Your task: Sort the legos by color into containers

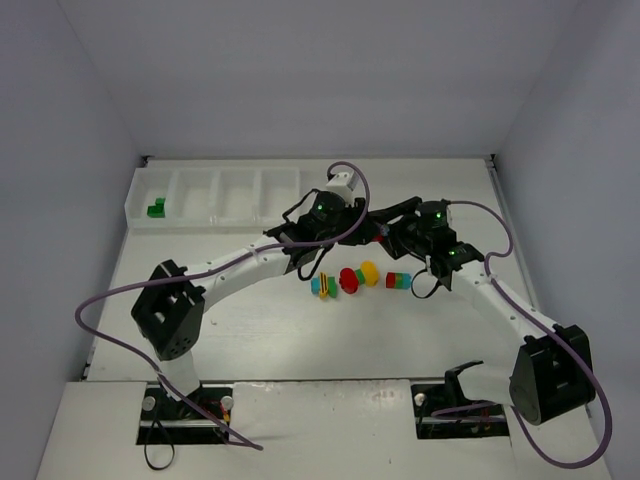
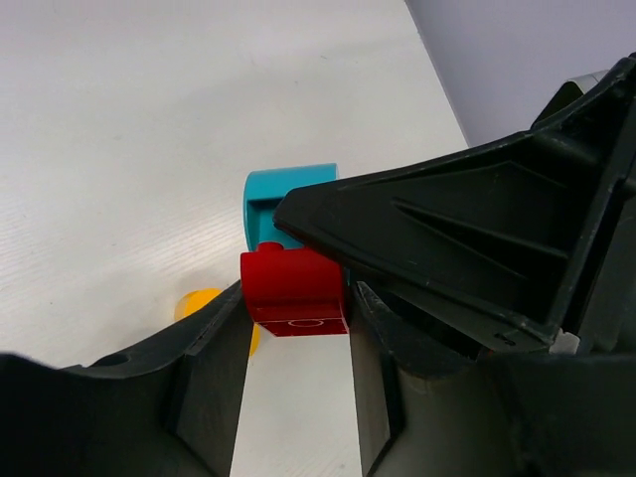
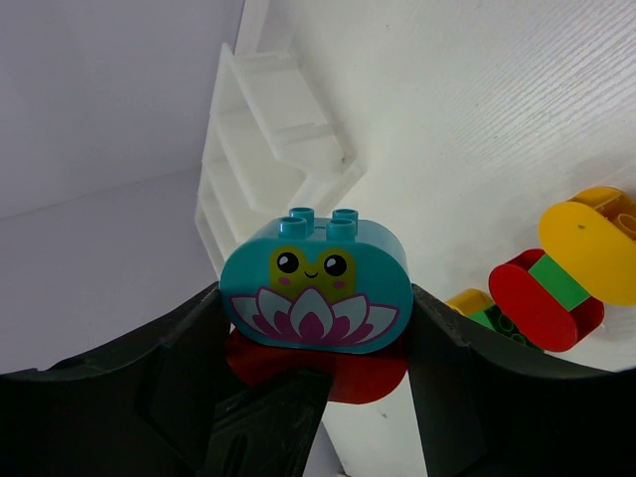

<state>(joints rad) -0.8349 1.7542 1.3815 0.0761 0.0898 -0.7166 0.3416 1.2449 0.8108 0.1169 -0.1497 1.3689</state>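
The cyan brick's joint with the red brick has my right gripper's fingers low across it, so next I open them and take hold of the cyan brick's middle before I pull.
My two grippers meet above the table's middle, holding one small stack between them. My left gripper is shut on a red brick. My right gripper is shut on a cyan brick with a frog and lotus print, which sits on that red brick. The cyan brick shows behind the red one in the left wrist view. In the top view a bit of the stack shows red between the grippers. The translucent white tray lies at the far left with a green brick in its leftmost compartment.
Three loose stacks lie on the table just in front of the grippers: a striped multicoloured one, a red and yellow rounded one and a red, green and cyan one. Grey walls enclose the table.
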